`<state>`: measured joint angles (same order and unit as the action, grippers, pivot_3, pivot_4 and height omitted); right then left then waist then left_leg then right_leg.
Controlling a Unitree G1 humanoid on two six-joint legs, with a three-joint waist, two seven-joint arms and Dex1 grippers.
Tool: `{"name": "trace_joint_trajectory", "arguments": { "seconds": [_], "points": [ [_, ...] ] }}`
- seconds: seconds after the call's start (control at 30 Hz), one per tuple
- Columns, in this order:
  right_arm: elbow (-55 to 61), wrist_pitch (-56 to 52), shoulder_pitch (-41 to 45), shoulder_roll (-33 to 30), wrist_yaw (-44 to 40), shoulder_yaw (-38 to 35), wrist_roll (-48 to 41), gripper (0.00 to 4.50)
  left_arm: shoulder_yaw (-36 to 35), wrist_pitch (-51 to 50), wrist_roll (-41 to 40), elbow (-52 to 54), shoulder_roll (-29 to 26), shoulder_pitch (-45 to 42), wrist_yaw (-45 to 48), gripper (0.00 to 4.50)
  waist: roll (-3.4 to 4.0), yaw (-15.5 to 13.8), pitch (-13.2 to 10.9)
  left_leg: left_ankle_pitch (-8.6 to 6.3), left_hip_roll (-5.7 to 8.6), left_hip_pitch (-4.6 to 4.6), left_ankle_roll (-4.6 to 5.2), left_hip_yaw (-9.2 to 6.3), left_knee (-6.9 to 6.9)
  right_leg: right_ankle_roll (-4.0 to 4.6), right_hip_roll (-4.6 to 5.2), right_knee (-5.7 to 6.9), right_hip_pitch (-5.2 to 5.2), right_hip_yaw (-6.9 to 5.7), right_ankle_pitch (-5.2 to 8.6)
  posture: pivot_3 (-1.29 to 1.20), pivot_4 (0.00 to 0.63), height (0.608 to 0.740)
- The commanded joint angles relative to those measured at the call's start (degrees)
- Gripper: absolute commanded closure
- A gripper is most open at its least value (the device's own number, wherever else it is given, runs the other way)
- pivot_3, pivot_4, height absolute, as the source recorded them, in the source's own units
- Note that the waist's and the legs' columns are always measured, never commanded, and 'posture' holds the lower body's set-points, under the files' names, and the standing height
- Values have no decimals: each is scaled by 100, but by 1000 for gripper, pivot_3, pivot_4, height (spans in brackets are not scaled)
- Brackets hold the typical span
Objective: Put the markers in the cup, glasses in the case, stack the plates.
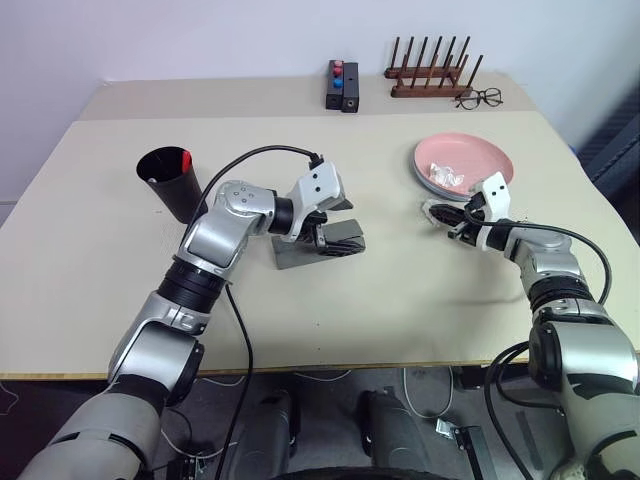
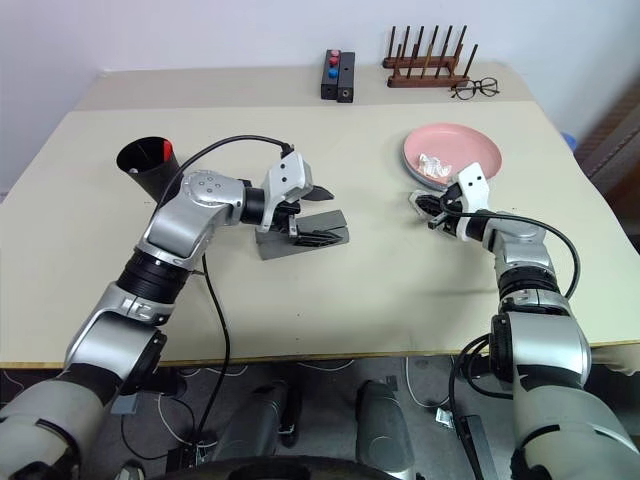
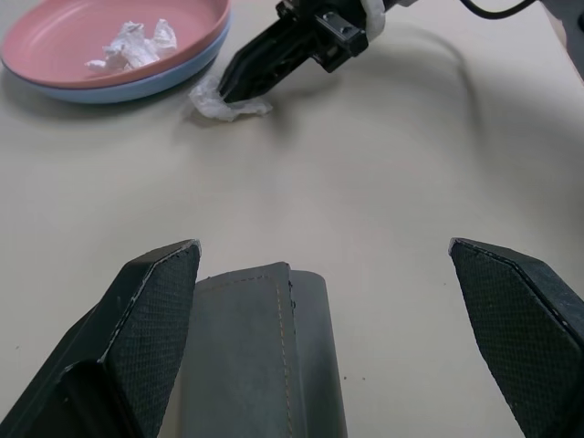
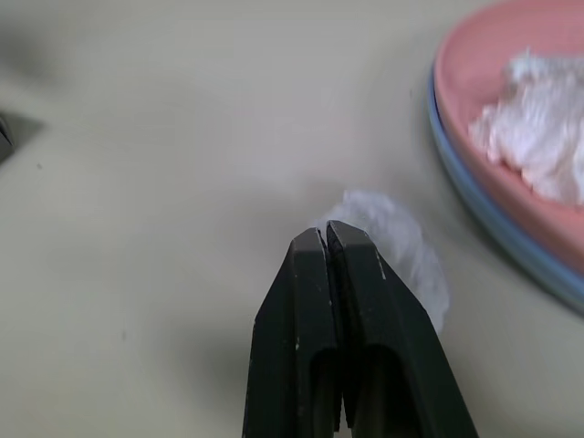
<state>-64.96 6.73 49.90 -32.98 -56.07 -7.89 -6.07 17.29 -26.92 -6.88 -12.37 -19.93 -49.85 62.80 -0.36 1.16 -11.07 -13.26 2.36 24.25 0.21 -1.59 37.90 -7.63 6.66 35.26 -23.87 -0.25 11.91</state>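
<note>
My right gripper should open its fingers, which now meet each other beside the white paper wad (image 4: 363, 213), and close them around the wad (image 4: 411, 260) before lifting it.
The pink plate (image 1: 470, 152) lies stacked on the light blue plate (image 3: 137, 88) at the right, with a crumpled white paper (image 1: 443, 174) in it. Just in front of the plates, my right gripper (image 1: 437, 213) is shut on a second white paper wad (image 3: 224, 108) lying on the table. The grey case (image 1: 295, 255) sits shut at mid-table. My left gripper (image 1: 345, 222) hovers open over its right end. The black cup (image 1: 168, 190) stands at the left with a red-capped marker (image 1: 185, 158) inside. The glasses are in plain view.
At the table's far edge stand a wooden peg rack (image 1: 430, 78), thin wire-framed eyeglasses (image 1: 480, 97) and a small black block with red and blue knobs (image 1: 342, 85). Bare tabletop (image 1: 400, 290) lies between the case and the plates.
</note>
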Motion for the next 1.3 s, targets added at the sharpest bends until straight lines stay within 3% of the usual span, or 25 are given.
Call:
{"name": "trace_joint_trajectory", "arguments": {
  "seconds": [0.03,0.93,1.03,1.13,1.3],
  "points": [
    [389,92,187,-83,-126,-118,-175,4477,-59,34,-70,171,62,-90,-77,0,0,-1,0,0,0,0,0,0,0,0,0,0,0,0,0,0,150,740],
    [1102,-26,113,-323,-54,-181,-366,4477,-122,122,-95,67,72,-17,-159,0,0,-10,0,0,-1,0,0,0,0,0,0,0,0,0,0,0,150,740],
    [1156,-408,38,-324,-396,-195,-523,4477,-140,147,-101,72,46,11,-152,0,0,-19,0,0,-1,0,0,0,0,0,0,0,0,0,0,0,150,740],
    [1183,-489,-100,-355,-543,-87,-415,3632,-145,134,-109,147,1,91,-149,0,0,-16,0,0,-1,0,0,0,0,0,0,0,0,0,0,0,150,740],
    [1180,-487,-182,-302,-541,-59,-394,1157,-145,109,-123,199,-54,139,-147,0,0,-13,0,0,-1,0,0,0,0,0,0,0,0,0,0,0,150,740]
  ]
}}
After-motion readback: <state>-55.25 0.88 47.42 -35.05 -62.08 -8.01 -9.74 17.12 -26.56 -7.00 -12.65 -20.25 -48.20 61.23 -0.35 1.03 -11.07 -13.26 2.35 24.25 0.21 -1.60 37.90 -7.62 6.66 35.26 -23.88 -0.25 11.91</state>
